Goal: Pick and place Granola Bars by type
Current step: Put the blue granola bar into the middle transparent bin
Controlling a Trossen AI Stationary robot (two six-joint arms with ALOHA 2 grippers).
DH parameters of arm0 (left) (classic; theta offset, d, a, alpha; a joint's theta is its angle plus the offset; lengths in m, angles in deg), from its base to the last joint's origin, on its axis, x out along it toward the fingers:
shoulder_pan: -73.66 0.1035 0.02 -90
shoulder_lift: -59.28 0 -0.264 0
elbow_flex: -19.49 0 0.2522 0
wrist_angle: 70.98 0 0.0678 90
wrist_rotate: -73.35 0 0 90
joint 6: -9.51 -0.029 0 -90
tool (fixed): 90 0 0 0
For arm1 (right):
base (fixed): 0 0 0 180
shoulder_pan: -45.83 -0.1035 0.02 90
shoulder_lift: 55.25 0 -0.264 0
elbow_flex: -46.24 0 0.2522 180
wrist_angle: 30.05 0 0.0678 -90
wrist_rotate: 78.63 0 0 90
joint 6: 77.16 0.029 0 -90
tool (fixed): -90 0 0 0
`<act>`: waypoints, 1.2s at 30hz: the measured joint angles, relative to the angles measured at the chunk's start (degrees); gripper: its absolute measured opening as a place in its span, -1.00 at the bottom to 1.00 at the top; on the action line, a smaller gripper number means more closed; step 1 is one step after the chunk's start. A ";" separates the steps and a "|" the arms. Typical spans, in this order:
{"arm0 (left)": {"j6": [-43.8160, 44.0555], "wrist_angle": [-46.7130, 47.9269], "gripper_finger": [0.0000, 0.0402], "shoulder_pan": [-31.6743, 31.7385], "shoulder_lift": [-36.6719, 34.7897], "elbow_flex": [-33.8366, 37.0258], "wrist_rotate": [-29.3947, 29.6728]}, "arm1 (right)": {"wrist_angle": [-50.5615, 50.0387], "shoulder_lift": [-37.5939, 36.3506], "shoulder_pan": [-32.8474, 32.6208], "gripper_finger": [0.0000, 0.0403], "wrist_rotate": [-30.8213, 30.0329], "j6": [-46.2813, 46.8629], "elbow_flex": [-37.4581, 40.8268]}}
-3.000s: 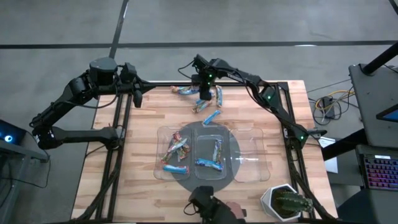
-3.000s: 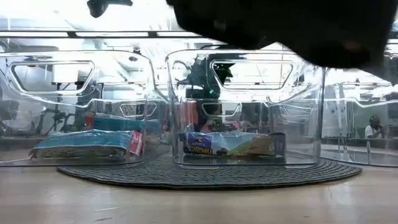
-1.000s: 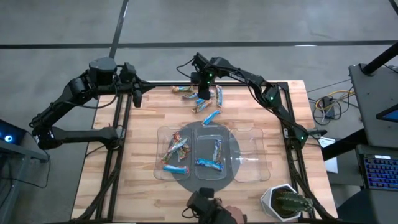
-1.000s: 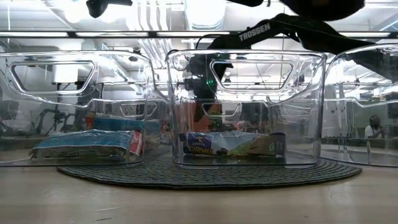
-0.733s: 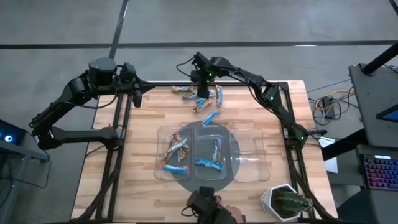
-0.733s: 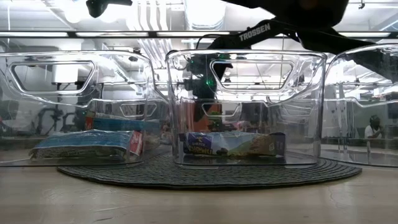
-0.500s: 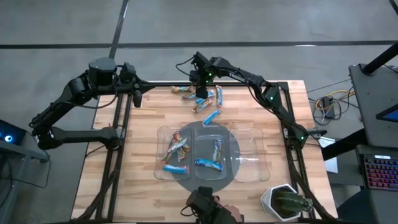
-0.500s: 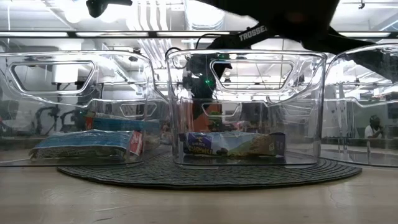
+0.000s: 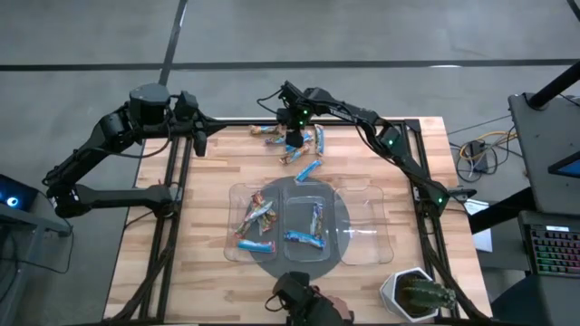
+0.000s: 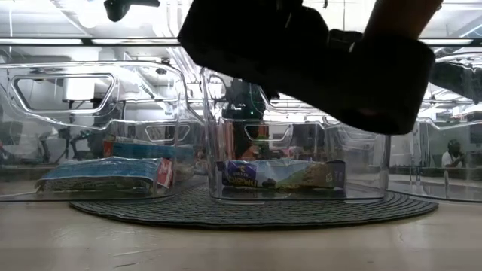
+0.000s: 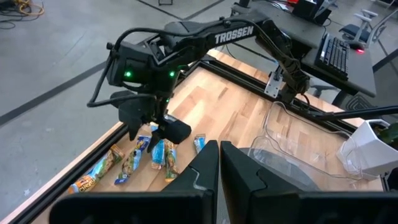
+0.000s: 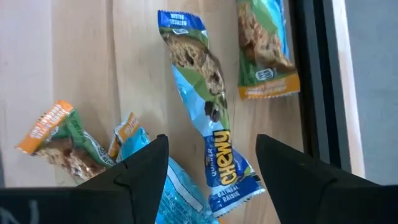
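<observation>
The robot's right gripper should turn and narrow its fingers around the Chewy bar's dark blue end [image 12: 232,186], because a light blue bar [image 12: 183,196] lies beside the Chewy bar between them.
Several loose Granola Bars [image 9: 308,169] lie flat on the wood near the table's far edge. My right gripper [image 9: 292,139] hangs over them, open. In the right wrist view its fingers stand on either side of a blue Chewy bar [image 12: 205,112] without touching it, and the bar runs away from the gripper [image 12: 211,146]. More bars lie in the left clear tray [image 9: 237,201] and the middle clear tray [image 9: 292,201]. My left gripper [image 9: 200,145] waits shut at the far left corner, also seen in its own wrist view [image 11: 219,149].
Three clear trays stand side by side on a dark round mat [image 9: 337,255], with the right tray [image 9: 367,222] beside the other two. A potted cactus [image 9: 417,294] stands at the near right corner. A dark object [image 10: 316,60] in a person's hand [image 9: 337,306] blocks much of the low view.
The dark object at the table's near edge has shifted only a little but now covers the upper middle of the low view. My right gripper has stayed over the loose bars near the far edge.
</observation>
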State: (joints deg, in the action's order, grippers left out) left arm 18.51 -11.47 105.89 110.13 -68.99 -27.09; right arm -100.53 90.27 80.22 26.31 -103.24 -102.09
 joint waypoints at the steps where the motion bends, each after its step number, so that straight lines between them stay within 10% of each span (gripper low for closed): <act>1: 0.01 0.14 -1.00 0.01 0.00 0.00 0.00 | 0.15 0.04 0.01 0.14 0.06 -0.07 0.00; 36: 0.39 0.25 -1.00 0.01 0.00 0.00 0.00 | -1.09 0.25 1.75 0.09 2.74 -0.09 4.59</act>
State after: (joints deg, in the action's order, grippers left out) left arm 18.90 -11.23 105.91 110.13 -68.99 -27.09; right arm -101.62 90.52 81.97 29.05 -103.33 -97.50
